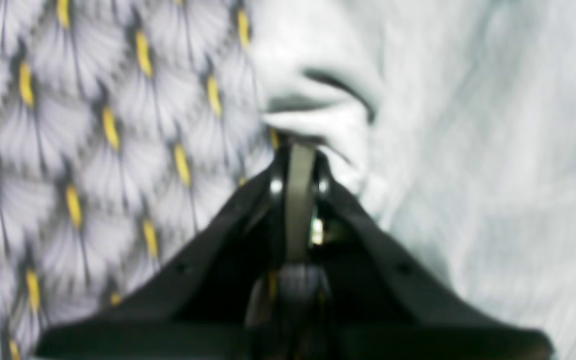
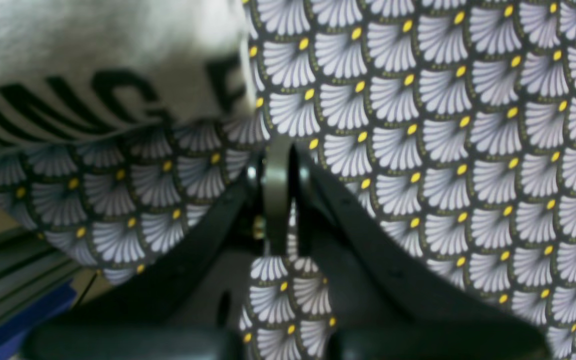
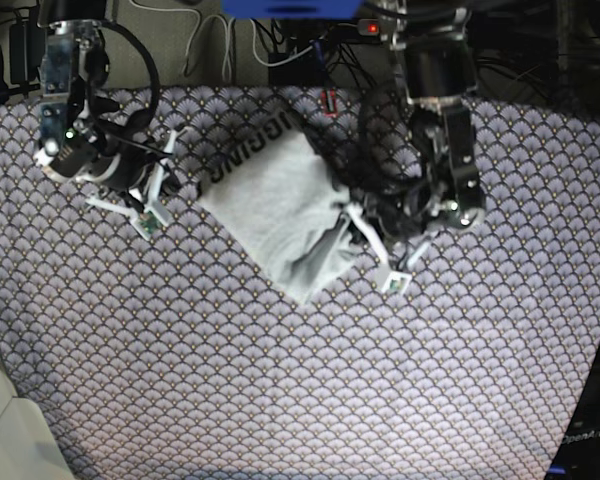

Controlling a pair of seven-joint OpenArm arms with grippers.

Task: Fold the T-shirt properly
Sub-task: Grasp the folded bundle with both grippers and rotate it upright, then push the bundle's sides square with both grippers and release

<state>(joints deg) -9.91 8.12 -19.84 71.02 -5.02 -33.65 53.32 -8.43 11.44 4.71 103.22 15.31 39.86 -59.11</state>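
Observation:
I need to have my left gripper push the bunched fold (image 3: 336, 236) beside its closed fingers around to set the T-shirt straight, since the T-shirt's lettered edge (image 3: 248, 147) slants across the tablecloth.
The light grey T-shirt (image 3: 275, 205) lies crumpled in a rough diamond on the tablecloth, with black lettering (image 3: 248, 148) along its far left edge. My left gripper (image 1: 295, 142) is shut beside a bunched fold of the T-shirt (image 1: 328, 117) at its right edge; in the base view the left gripper (image 3: 350, 218) sits at that edge. My right gripper (image 2: 278, 145) is shut and holds nothing, just left of the lettered edge (image 2: 93, 85). In the base view the right gripper (image 3: 173, 150) is beside the shirt's left corner.
The purple-grey fan-patterned tablecloth (image 3: 300, 380) covers the whole table. Cables and dark equipment (image 3: 280, 40) run along the far edge. The table's edge and a blue item (image 2: 13, 315) show at the lower left of the right wrist view.

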